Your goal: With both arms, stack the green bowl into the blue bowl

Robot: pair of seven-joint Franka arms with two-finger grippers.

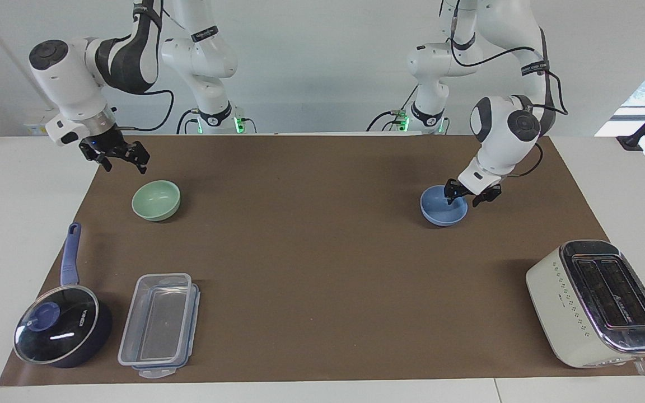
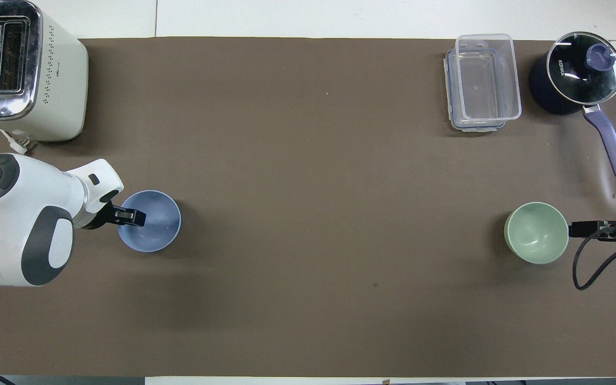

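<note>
The blue bowl (image 2: 156,225) is far from my right gripper. Next, my left gripper moves it to the middle (image 2: 302,222) before my right gripper brings the green bowl.
The pale green bowl (image 1: 156,200) (image 2: 536,232) sits upright on the brown mat toward the right arm's end. My right gripper (image 1: 126,162) (image 2: 578,230) hangs open well above the mat beside that bowl's rim, not touching it. The light blue bowl (image 1: 440,211) (image 2: 155,224) rests on the mat toward the left arm's end. My left gripper (image 1: 465,198) (image 2: 131,216) is low at this bowl, open, with one finger inside the bowl and the other outside, straddling the rim. Both bowls are empty.
A cream toaster (image 1: 597,302) (image 2: 19,69) stands farther from the robots at the left arm's end. A clear plastic container (image 1: 160,324) (image 2: 482,83) and a dark blue lidded saucepan (image 1: 59,324) (image 2: 575,75) sit farther out at the right arm's end.
</note>
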